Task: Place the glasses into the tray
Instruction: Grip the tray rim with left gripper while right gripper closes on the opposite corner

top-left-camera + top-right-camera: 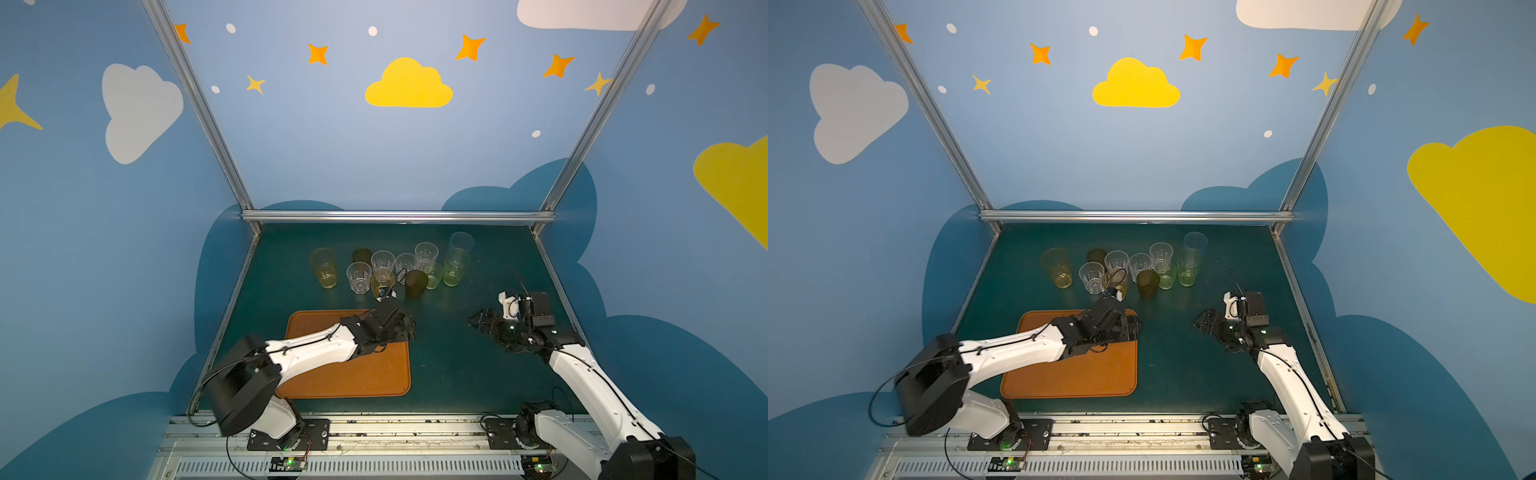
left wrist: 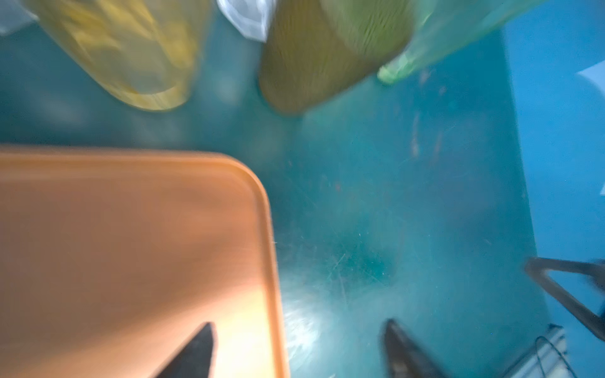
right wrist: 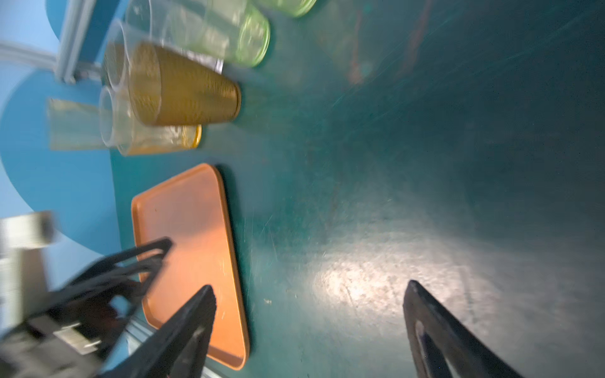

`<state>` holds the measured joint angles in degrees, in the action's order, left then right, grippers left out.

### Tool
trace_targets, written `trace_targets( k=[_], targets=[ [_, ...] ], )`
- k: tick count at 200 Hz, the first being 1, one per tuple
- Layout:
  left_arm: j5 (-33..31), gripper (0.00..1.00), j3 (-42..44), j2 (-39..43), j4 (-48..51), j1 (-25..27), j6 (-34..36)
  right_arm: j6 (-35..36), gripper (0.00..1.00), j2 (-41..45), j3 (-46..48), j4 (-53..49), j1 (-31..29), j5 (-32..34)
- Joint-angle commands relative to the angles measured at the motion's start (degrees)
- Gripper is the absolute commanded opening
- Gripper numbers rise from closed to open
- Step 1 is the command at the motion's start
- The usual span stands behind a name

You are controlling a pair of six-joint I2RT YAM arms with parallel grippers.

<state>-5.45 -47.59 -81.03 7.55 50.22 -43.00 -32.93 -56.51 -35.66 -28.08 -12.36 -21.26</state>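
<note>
The tray [image 1: 356, 372] is on the left gripper's side, away from the tall green glass, so the robot's right gripper should first pull the tray's rim [image 1: 409, 353] to the middle.
Several glasses stand grouped on the green table beyond the tray: a tall amber one [image 1: 324, 268], a clear faceted one [image 1: 358, 277], a dark brown one [image 1: 416, 284] and a tall green one [image 1: 456, 268]. The orange-brown tray [image 1: 374, 374] [image 1: 1092, 374] lies front left, partly under my left arm. My left gripper [image 1: 409, 328] [image 2: 299, 324] hovers open over the tray's far right corner [image 2: 258, 183], holding nothing. In the left wrist view the dark brown glass [image 2: 320, 59] is ahead of it. My right gripper [image 1: 478, 322] [image 3: 310, 285] is open and holds nothing, above bare table right of the tray [image 3: 190, 229].
Blue walls with aluminium posts [image 1: 399, 216] close the table at the back and both sides. A metal rail [image 1: 374, 432] with both arm bases runs along the front edge. Green table surface [image 1: 449, 353] lies between the tray and my right arm.
</note>
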Motion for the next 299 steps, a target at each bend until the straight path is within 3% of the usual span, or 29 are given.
trace_targets(
  k=[1,14,74,93,122,137,156,171,254,284,299],
  targets=[
    [-7.5,0.95,2.7,6.9,6.7,-1.0,1.2,-3.0,0.88,-2.5,0.0,4.0,-6.1,2.1],
    [-8.0,1.0,4.6,10.8,7.7,-2.1,1.1,-5.3,0.87,-4.9,-0.2,7.2,-9.3,2.5],
    [-9.9,1.0,10.9,23.1,10.8,-6.3,0.0,-10.5,0.85,-21.6,-6.6,17.5,-22.8,5.7],
    [-9.9,1.0,12.1,25.2,10.4,-7.1,-0.6,-11.5,0.79,-26.5,-8.5,20.0,-25.1,5.8],
    [-10.1,1.0,12.4,26.9,11.5,-7.9,-0.4,-12.2,0.71,-32.9,-11.9,21.7,-27.2,5.2],
    [-10.1,1.0,12.8,27.7,11.6,-8.2,-0.5,-12.8,0.58,-35.2,-13.2,22.2,-28.0,5.9],
    [-9.8,1.0,13.9,28.7,10.9,-8.4,-1.0,-13.4,0.54,-37.1,-13.9,22.4,-28.7,7.4],
    [-9.6,1.0,14.7,29.4,10.4,-8.6,-1.0,-13.6,0.46,-38.6,-14.5,22.4,-29.2,7.8],
    [-9.7,1.0,16.3,30.3,10.1,-10.2,-1.3,-12.0,0.4,-42.5,-17.4,19.3,-31.6,10.1],
    [-9.7,1.0,16.2,30.2,10.2,-10.5,-1.3,-10.8,0.36,-42.7,-18.4,16.7,-32.8,12.8],
    [-9.8,1.0,16.3,30.4,10.4,-10.6,-1.4,-10.8,0.27,-43.1,-18.8,15.8,-33.2,13.6]
  ],
)
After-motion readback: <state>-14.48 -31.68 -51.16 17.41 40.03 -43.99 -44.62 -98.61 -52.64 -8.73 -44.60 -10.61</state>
